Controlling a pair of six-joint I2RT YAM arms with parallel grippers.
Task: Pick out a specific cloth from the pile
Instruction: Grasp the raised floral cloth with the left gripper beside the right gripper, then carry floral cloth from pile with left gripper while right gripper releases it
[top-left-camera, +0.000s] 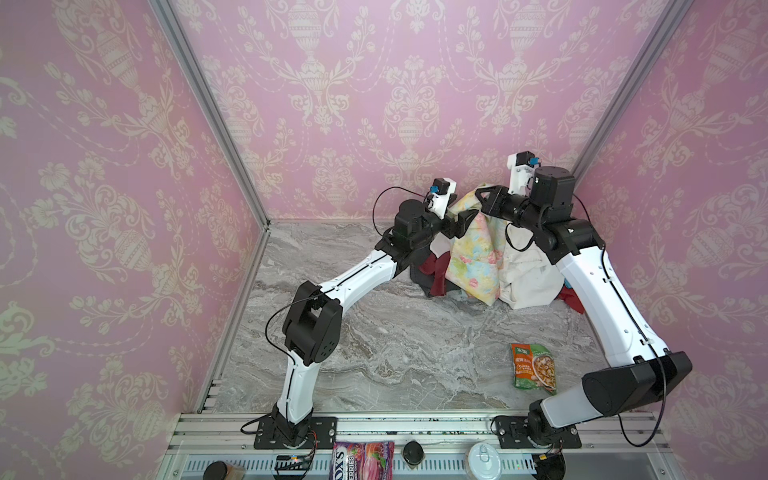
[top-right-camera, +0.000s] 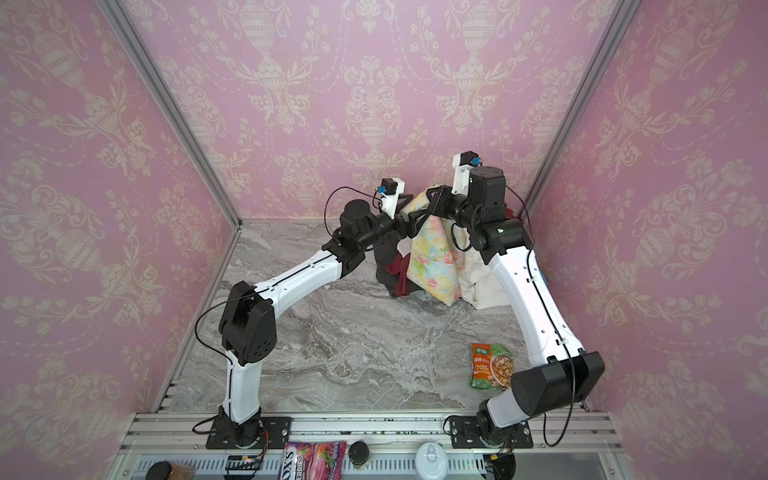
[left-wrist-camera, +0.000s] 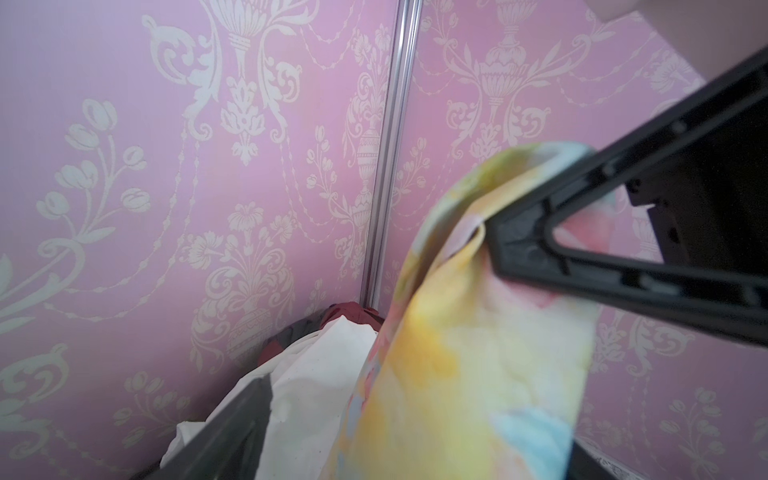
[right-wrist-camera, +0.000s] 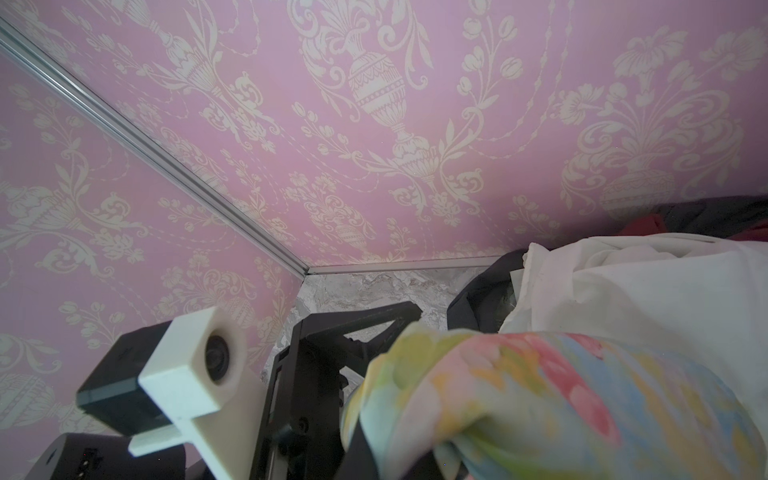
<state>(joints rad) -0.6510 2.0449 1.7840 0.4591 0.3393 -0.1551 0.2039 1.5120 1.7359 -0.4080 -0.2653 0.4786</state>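
Observation:
My right gripper is holding the cloth over the pile (top-left-camera: 476, 260), a long way from the clear marble. Next, my left gripper grabs the cloth's edge (top-left-camera: 464, 201) and brings it to the marble.
The cloth (top-left-camera: 473, 257) is pastel yellow with pink flowers and blue patches, and it hangs lifted over the pile (top-left-camera: 528, 270) of white, maroon and dark garments by the back wall. My right gripper (top-left-camera: 480, 199) is shut on its bunched top corner. In the left wrist view one of its black fingers (left-wrist-camera: 540, 232) presses into the cloth (left-wrist-camera: 478, 353). Just below and left, my left gripper (top-left-camera: 467, 224) stands open with the cloth's edge hanging between its jaws. One dark finger (left-wrist-camera: 224, 432) shows apart from the fabric. In the right wrist view the cloth (right-wrist-camera: 540, 395) hides the right jaws.
A green and orange snack packet (top-left-camera: 534, 365) lies on the marble table (top-left-camera: 395, 353) near the right arm's base. Pink papered walls close in the back and sides. A candy bag (top-left-camera: 363, 461) and jars sit beyond the front rail.

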